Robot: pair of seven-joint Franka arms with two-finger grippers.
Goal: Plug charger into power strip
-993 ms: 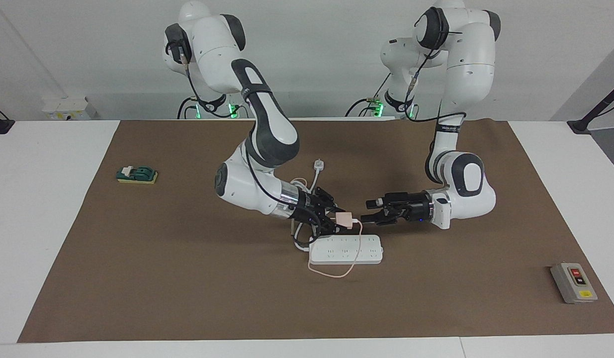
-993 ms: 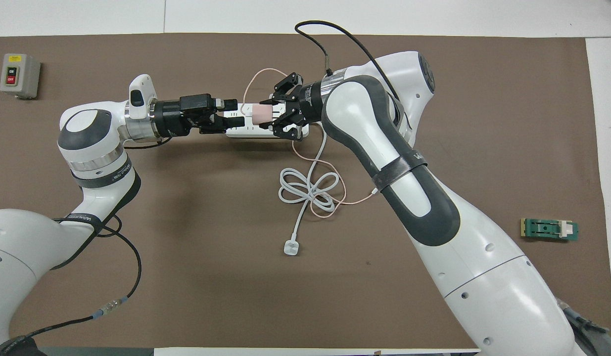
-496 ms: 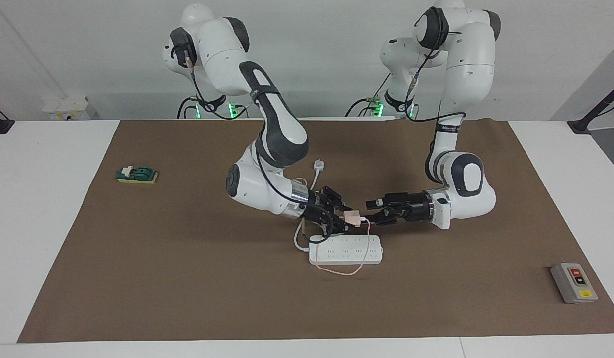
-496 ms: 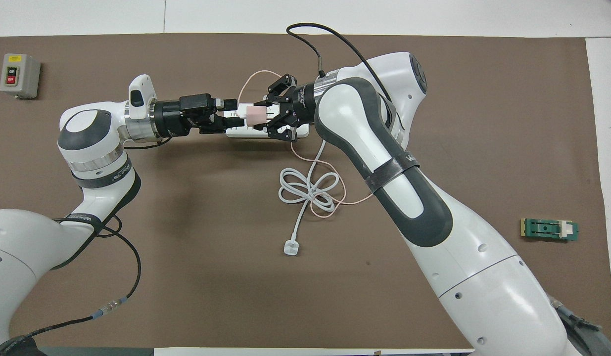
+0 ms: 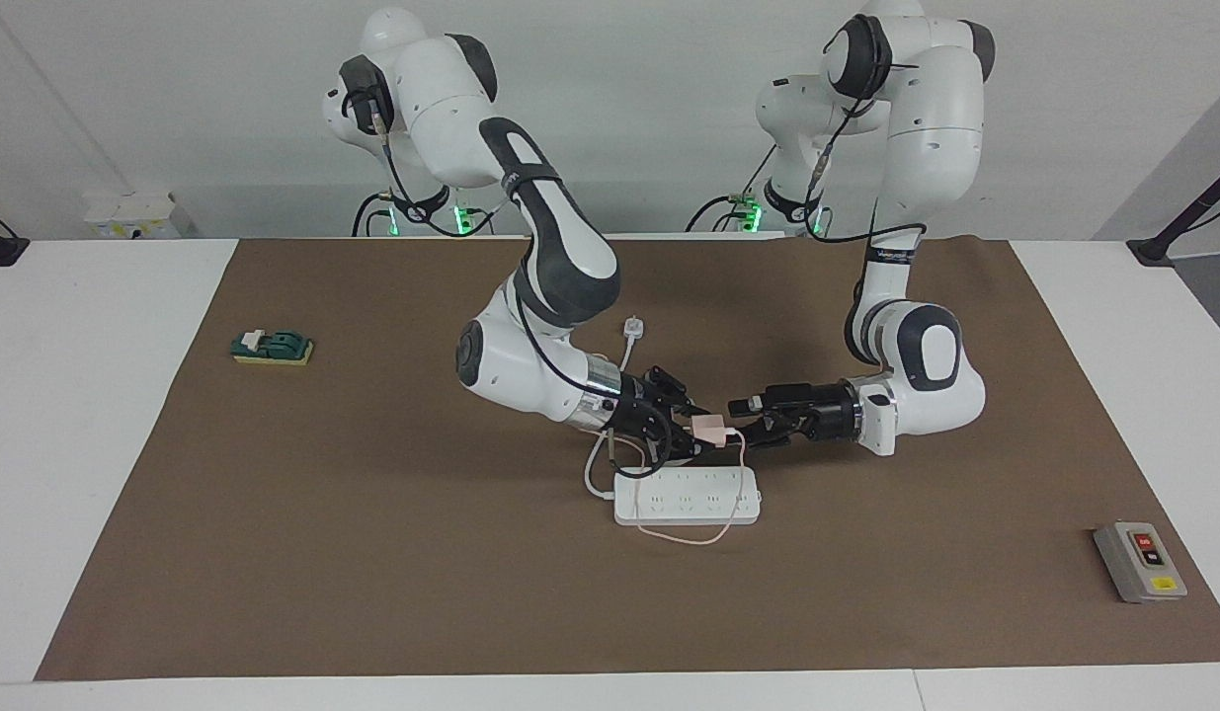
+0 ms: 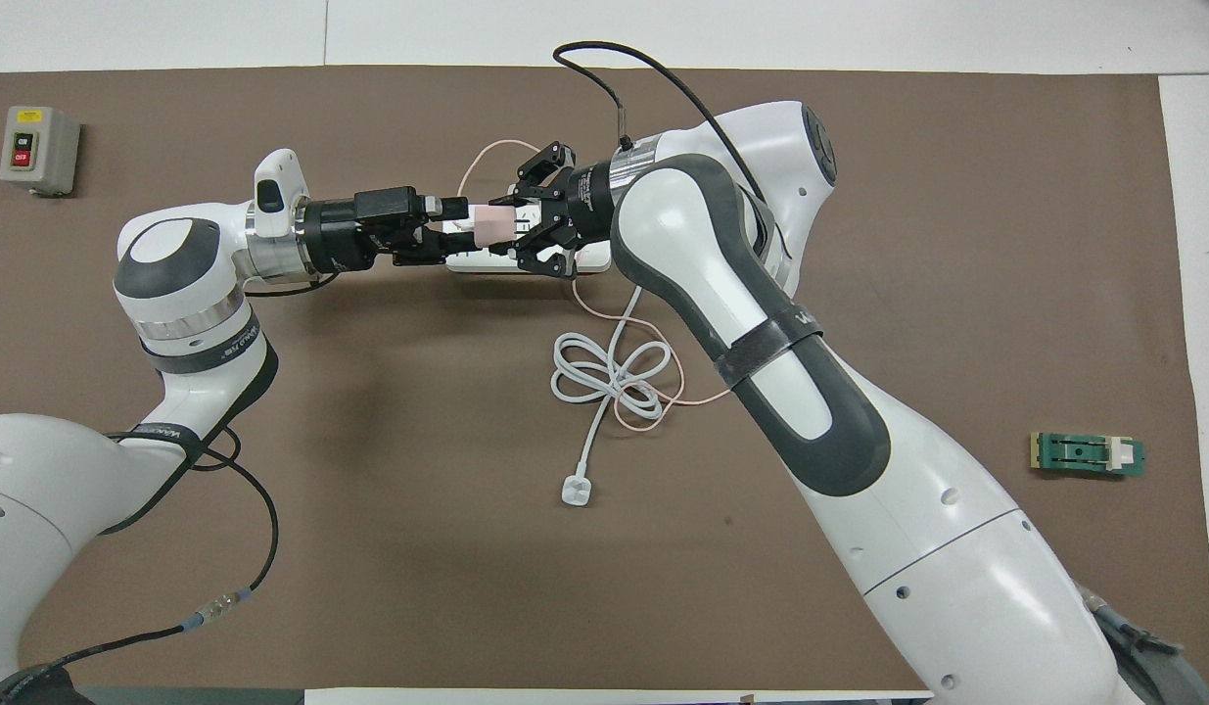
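Observation:
My gripper will carry the charger, and its thin pink cable [image 6: 596, 312] should trail along and leave the coiled cord where it is, because the cable crosses it loosely [image 6: 662, 398].
My right gripper [image 5: 701, 435] [image 6: 503, 224] is shut on the pale-pink charger [image 5: 710, 427] [image 6: 490, 220] and holds it in the air just above the power strip [image 5: 687, 495] [image 6: 591, 258]. The charger's thin pink cable [image 5: 684, 539] [image 6: 653, 403] loops down across the strip onto the mat. My left gripper [image 5: 736, 423] [image 6: 455, 223] is open and lies level, pointing at the charger, its fingertips right at the charger's free end. Whether they touch it I cannot tell. Both grippers cover much of the strip in the overhead view.
The strip's white plug [image 5: 631, 328] [image 6: 576, 490] and coiled cord [image 6: 609, 377] lie nearer the robots than the strip. A grey button box [image 5: 1140, 561] [image 6: 38, 149] sits at the left arm's end. A green block [image 5: 272, 347] [image 6: 1089, 454] is at the right arm's end.
My right gripper has carried the charger along over the strip toward the left gripper, closing the gap to its fingertips. The left arm has stayed still.

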